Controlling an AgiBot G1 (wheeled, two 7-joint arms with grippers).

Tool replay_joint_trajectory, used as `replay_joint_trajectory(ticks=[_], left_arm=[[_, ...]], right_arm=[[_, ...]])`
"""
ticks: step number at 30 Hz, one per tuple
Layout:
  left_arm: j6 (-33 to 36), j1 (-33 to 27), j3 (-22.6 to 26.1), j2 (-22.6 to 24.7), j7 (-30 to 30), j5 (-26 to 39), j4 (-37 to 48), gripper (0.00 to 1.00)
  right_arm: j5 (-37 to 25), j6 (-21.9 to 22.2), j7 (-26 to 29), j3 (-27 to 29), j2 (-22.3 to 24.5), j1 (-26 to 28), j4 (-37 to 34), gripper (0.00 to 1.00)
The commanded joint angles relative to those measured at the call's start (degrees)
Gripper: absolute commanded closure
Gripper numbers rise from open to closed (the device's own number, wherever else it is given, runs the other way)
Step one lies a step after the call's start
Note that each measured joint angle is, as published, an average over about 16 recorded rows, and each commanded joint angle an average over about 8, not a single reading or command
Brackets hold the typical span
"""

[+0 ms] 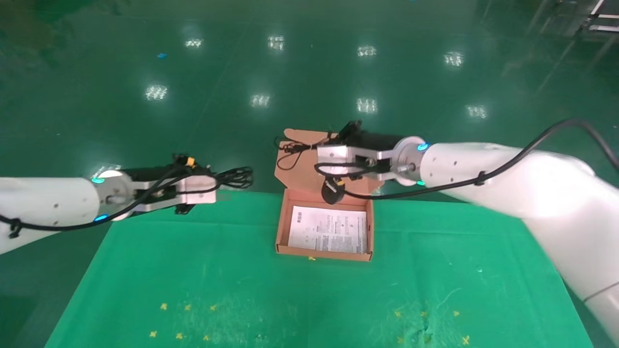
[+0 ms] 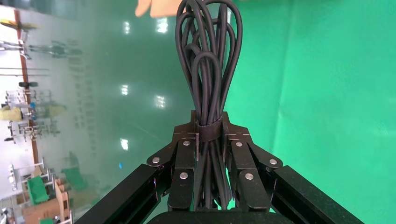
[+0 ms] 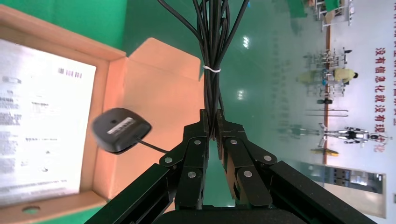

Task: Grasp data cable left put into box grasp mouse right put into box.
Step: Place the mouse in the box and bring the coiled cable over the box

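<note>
The mouse [image 1: 333,192] is hanging over the box from my right gripper, so my left gripper should hold the data cable [image 1: 236,177] to the side while my right gripper lowers the mouse first.
My left gripper [image 1: 218,185] is shut on the data cable [image 1: 238,177], a black bundle of loops, and holds it in the air over the table's far edge, left of the box. In the left wrist view the fingers [image 2: 187,140] clamp the data cable [image 2: 208,60] at its black strap. My right gripper [image 1: 319,147] is shut on the mouse's cord bundle [image 3: 212,70]. The black mouse [image 1: 332,192] dangles from it by its cord over the box's back wall. The mouse also shows in the right wrist view [image 3: 120,129]. The orange box [image 1: 281,227] lies open, with its lid [image 1: 300,171] leaning back.
A printed white sheet [image 1: 329,229] lies in the bottom of the box. The green cloth table [image 1: 193,280] has small yellow marks [image 1: 180,334] near its front. Shiny green floor [image 1: 242,72] lies beyond the far edge.
</note>
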Motion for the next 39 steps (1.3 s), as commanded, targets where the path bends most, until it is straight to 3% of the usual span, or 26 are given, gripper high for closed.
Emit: replay_joint_trajectory(ticks=[1, 11, 24, 32, 33, 39], left_arm=[[0.7, 0.6, 0.0, -1.3, -0.5, 0.4, -0.9, 1.00], [1.2, 1.1, -0.1, -2.4, -1.7, 1.1, -2.7, 1.00], [1.3, 1.3, -0.1, -2.5, -2.2, 1.6, -3.1, 1.00], [1.4, 1.3, 0.0, -2.4, -2.3, 1.6, -3.2, 1.00], [1.4, 1.4, 0.1, -2.3, -2.2, 1.5, -3.2, 1.00], [1.3, 1.5, 0.5, -1.2, -1.8, 1.4, -3.5, 1.00]], right_arm=[[0.9, 0.4, -1.1, 0.1, -1.0, -0.4, -1.6, 1.00], [9.1, 2.3, -5.9, 3.0, -5.6, -2.9, -9.5, 1.00], [17.5, 3.7, -7.7, 4.8, -6.5, -5.4, -17.9, 0.98], [18.8, 3.4, -8.7, 4.0, -6.3, -5.5, -19.4, 0.04], [18.9, 3.4, -8.6, 3.9, -6.2, -5.6, -19.3, 0.00], [18.8, 3.3, -7.5, 2.9, -5.6, -5.8, -18.7, 0.00]])
